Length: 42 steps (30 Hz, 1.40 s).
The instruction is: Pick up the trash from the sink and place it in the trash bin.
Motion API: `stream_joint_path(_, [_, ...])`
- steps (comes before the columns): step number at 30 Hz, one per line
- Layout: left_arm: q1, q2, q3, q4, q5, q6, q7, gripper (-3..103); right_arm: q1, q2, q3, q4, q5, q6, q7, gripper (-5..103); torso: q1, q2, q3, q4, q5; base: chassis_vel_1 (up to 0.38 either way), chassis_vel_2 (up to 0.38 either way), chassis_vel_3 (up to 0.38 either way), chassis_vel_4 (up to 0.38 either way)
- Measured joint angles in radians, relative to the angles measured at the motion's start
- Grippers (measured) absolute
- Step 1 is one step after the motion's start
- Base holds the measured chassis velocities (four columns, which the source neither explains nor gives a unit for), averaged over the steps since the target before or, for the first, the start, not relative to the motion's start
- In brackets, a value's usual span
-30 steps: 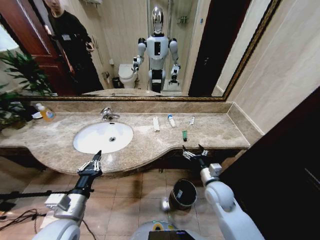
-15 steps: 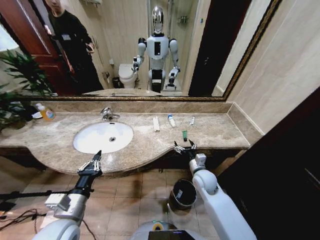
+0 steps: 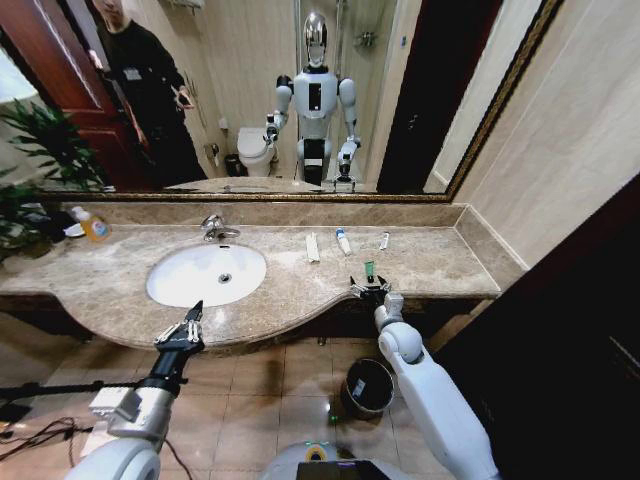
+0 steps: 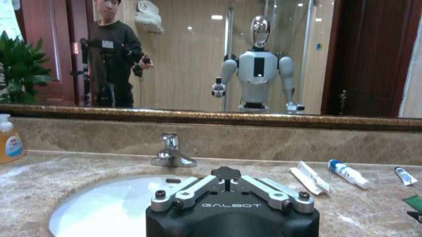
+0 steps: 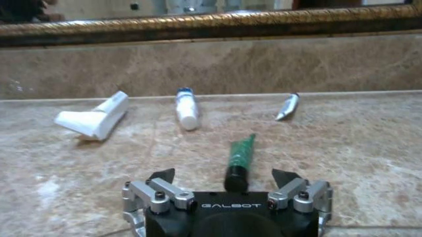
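Observation:
The green tube (image 3: 369, 269) has the dark cap (image 5: 236, 178) sitting flush and straight on it, so I expect the tube to come along whole, sticking straight out, when I lift it.
The trash lies on the beige countertop to the right of the sink (image 3: 206, 274), not in it: a flat white packet (image 3: 312, 247), a white tube with a blue tail end and a white cap (image 3: 343, 241), a small white tube (image 3: 383, 241) and a dark green tube (image 3: 369, 270). My right gripper (image 3: 369, 290) is open just in front of the green tube (image 5: 240, 160), whose dark cap end lies between the spread fingertips (image 5: 285, 177). My left gripper (image 3: 185, 327) hangs shut at the counter's front edge, before the basin (image 4: 112, 207). The dark round trash bin (image 3: 367, 388) stands on the floor below my right arm.
A chrome faucet (image 3: 214, 229) stands behind the basin, and a yellow-orange bottle (image 3: 92, 226) sits at the far left by a plant. A gold-framed mirror runs along the backsplash. A wall closes off the counter's right end.
My right gripper has moved from off the counter's front edge up and over the countertop, reaching the green tube's near end. The left arm has stayed put.

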<state>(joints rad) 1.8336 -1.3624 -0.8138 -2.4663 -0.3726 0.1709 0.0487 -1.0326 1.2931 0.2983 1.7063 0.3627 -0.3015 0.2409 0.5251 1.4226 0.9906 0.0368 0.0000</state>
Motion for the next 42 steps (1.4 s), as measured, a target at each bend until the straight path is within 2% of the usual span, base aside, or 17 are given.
stream_joint_path(3, [0.000, 0.000, 0.000, 0.000, 0.000, 0.000, 0.000, 0, 0.007, -0.004, 0.010, -0.008, 0.007, -0.007, 0.008, 89, 0.000, 0.000, 0.000, 0.0000, -0.0001, 0.000, 0.000, 0.000, 0.000])
stream_joint_path(5, [0.000, 0.000, 0.000, 0.000, 0.000, 0.000, 0.000, 0, 0.008, -0.005, 0.011, -0.010, 0.007, -0.008, 0.009, 89, 0.000, 0.000, 0.000, 0.0000, -0.0001, 0.000, 0.000, 0.000, 0.000])
stream_joint_path(6, [0.000, 0.000, 0.000, 0.000, 0.000, 0.000, 0.000, 0, 0.009, -0.006, 0.012, -0.012, 0.007, -0.008, 0.010, 84, 0.000, 0.000, 0.000, 0.0000, -0.0001, 0.000, 0.000, 0.000, 0.000])
stream_joint_path(7, [0.000, 0.000, 0.000, 0.000, 0.000, 0.000, 0.000, 0, 0.009, -0.006, 0.012, -0.015, 0.007, -0.008, 0.010, 76, 0.000, 0.000, 0.000, 0.0000, 0.0000, 0.000, 0.000, 0.000, 0.000])
stream_joint_path(9, [0.000, 0.000, 0.000, 0.000, 0.000, 0.000, 0.000, 0, 0.009, -0.006, 0.013, -0.017, 0.007, -0.008, 0.010, 76, 0.000, 0.000, 0.000, 0.0000, 0.0000, 0.000, 0.000, 0.000, 0.000])
stream_joint_path(11, [0.000, 0.000, 0.000, 0.000, 0.000, 0.000, 0.000, 0, 0.010, -0.005, 0.013, -0.022, 0.007, -0.008, 0.010, 65, 0.000, 0.000, 0.000, 0.0000, -0.0001, 0.000, 0.000, 0.000, 0.000])
stream_joint_path(12, [0.000, 0.000, 0.000, 0.000, 0.000, 0.000, 0.000, 0, 0.010, -0.005, 0.013, -0.022, 0.007, -0.008, 0.010, 65, 0.000, 0.000, 0.000, 0.0000, -0.0001, 0.000, 0.000, 0.000, 0.000])
stream_joint_path(15, [0.000, 0.000, 0.000, 0.000, 0.000, 0.000, 0.000, 0, 0.012, -0.002, 0.013, -0.028, 0.000, -0.006, 0.011, 48, 0.000, 0.000, 0.000, 0.0000, -0.0001, 0.000, 0.000, 0.000, 0.000])
stream_joint_path(16, [0.000, 0.000, 0.000, 0.000, 0.000, 0.000, 0.000, 0, 0.012, -0.002, 0.013, -0.028, 0.000, -0.006, 0.011, 48, 0.000, 0.000, 0.000, 0.0000, -0.0001, 0.000, 0.000, 0.000, 0.000])
stream_joint_path(19, [0.000, 0.000, 0.000, 0.000, 0.000, 0.000, 0.000, 0, 0.012, 0.000, 0.015, -0.029, -0.005, -0.005, 0.017, 32, 0.000, 0.000, 0.000, 0.0000, -0.0001, 0.000, 0.000, 0.000, 0.000])
stream_joint_path(22, [0.000, 0.000, 0.000, 0.000, 0.000, 0.000, 0.000, 0, 0.011, 0.000, 0.016, -0.029, -0.006, -0.004, 0.017, 32, 0.000, 0.000, 0.000, 0.0000, -0.0001, 0.000, 0.000, 0.000, 0.000])
stream_joint_path(23, [0.000, 0.000, 0.000, 0.000, 0.000, 0.000, 0.000, 0, 0.008, 0.000, 0.017, -0.028, -0.008, -0.003, 0.017, 22, 0.000, 0.000, 0.000, 0.0000, -0.0001, 0.000, 0.000, 0.000, 0.000])
stream_joint_path(35, [0.000, 0.000, 0.000, 0.000, 0.000, 0.000, 0.000, 0, -0.027, -0.005, 0.031, 0.021, -0.014, 0.011, 0.023, 21, 0.000, 0.000, 0.000, 0.0000, 0.0000, 0.000, 0.000, 0.000, 0.000])
stream_joint_path(42, [0.000, 0.000, 0.000, 0.000, 0.000, 0.000, 0.000, 0, -0.120, -0.032, 0.072, 0.119, -0.013, 0.024, 0.012, 21, 0.000, 0.000, 0.000, 0.0000, 0.0000, 0.000, 0.000, 0.000, 0.000])
